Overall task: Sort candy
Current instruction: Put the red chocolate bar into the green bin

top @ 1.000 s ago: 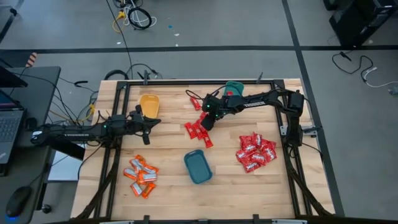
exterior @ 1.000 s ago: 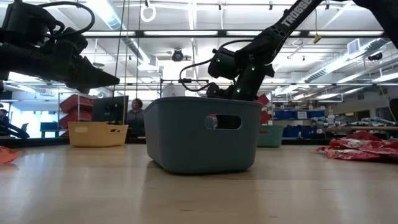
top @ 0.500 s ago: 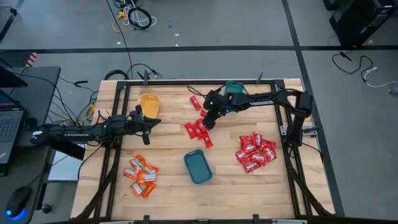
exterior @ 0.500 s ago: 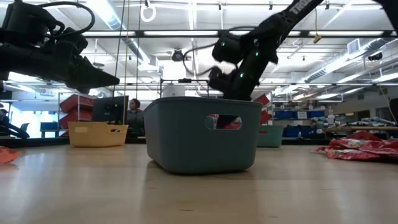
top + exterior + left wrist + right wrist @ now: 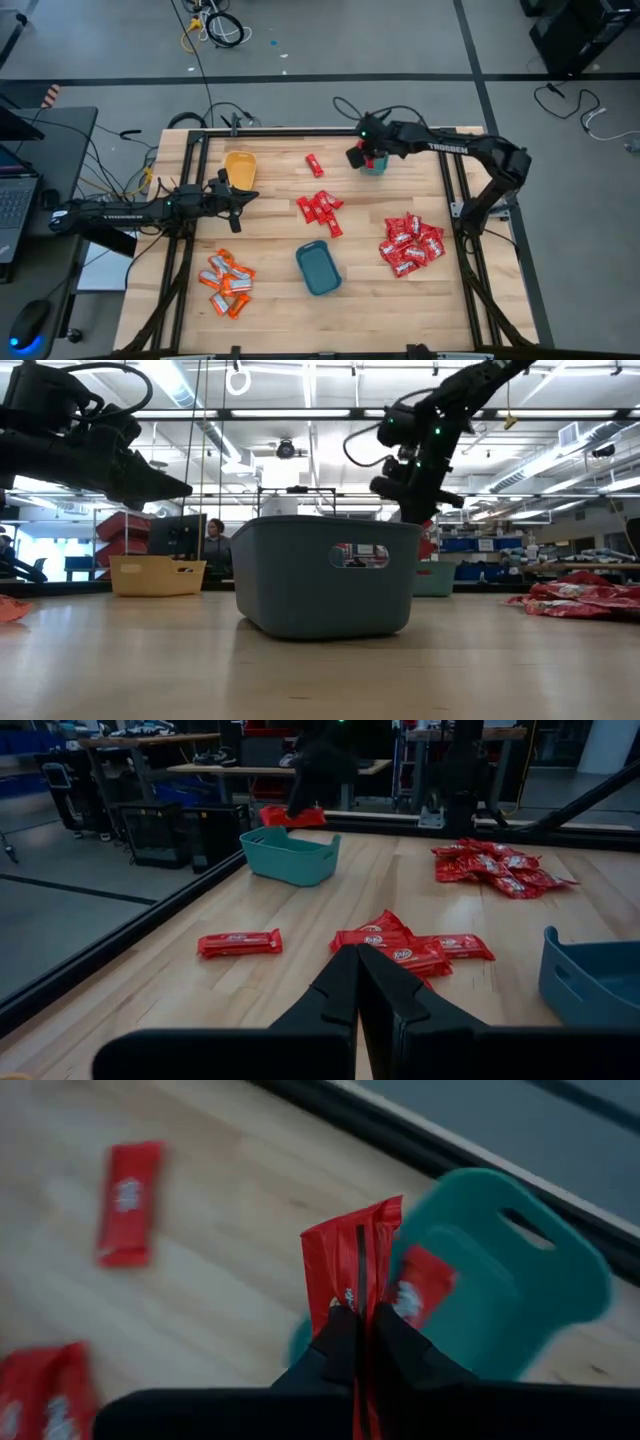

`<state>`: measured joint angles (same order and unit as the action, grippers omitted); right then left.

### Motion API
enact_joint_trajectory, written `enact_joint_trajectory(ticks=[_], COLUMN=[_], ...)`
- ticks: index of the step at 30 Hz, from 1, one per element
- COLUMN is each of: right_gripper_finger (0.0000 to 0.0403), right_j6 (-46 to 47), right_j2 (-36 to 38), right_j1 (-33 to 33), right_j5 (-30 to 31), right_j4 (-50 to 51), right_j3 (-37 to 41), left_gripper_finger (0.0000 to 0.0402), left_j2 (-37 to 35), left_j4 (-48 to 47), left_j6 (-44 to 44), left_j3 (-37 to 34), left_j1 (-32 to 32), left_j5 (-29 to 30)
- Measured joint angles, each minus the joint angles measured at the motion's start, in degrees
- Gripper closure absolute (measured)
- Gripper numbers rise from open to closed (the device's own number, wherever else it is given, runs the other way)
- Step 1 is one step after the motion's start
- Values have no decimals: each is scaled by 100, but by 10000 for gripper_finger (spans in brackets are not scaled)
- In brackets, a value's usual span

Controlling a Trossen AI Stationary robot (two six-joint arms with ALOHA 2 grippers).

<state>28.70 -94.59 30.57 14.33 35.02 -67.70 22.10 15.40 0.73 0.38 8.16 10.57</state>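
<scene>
My right gripper should carry on over the bin's opening (image 5: 377,168) and let go of the bar inside, because the narrow red bar (image 5: 338,1262) is clear above the teal bin that holds its match.
Narrow red bars lie in a cluster (image 5: 320,210) mid-table, with one bar alone (image 5: 314,165) toward the far edge. Wider red packets are piled on the right (image 5: 410,243), and orange-and-white packets near left (image 5: 227,283). My right gripper (image 5: 362,155) hovers at the teal bin (image 5: 376,163) by the far edge, shut on a red bar (image 5: 352,1270). Another red bar (image 5: 420,1292) lies inside that bin (image 5: 520,1280). My left gripper (image 5: 358,970) waits shut, raised over the table's left part (image 5: 240,197). My right gripper pinches one narrow red bar between its two fingers at the bar's near end (image 5: 350,1308). The rest of the bar sticks out past the fingertips. The bar is lifted clear, held above the teal bin's rim (image 5: 292,816).
A blue-grey bin (image 5: 318,268) stands near the middle of the near side and fills the low view's centre (image 5: 325,588). A yellow bin (image 5: 240,167) sits at far left. The black frame rails run along the table edges. Bare wood lies between the piles.
My right gripper has risen from the cluster of red bars and swung toward the far right, carrying one bar, until it stands over the teal bin. The other candy has stayed put.
</scene>
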Motion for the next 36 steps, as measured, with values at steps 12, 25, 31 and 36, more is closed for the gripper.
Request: enact_joint_trajectory(ticks=[12, 25, 31, 36], right_gripper_finger=[388, 296, 230, 184], right_j6=[909, 844, 91, -698], right_j2=[-572, -618, -619, -618], right_j1=[418, 419, 385, 160], right_j5=[319, 415, 250, -708], right_j4=[592, 615, 657, 19], right_j3=[2, 4, -208, -649], left_gripper_finger=[390, 390, 390, 390], left_j2=[3, 3, 3, 3], left_j4=[-54, -83, -81, -81], left_j6=[0, 15, 18, 20], left_j3=[0, 0, 0, 0], left_j1=[-2, -2, -2, -2], left_j5=[0, 0, -2, -2])
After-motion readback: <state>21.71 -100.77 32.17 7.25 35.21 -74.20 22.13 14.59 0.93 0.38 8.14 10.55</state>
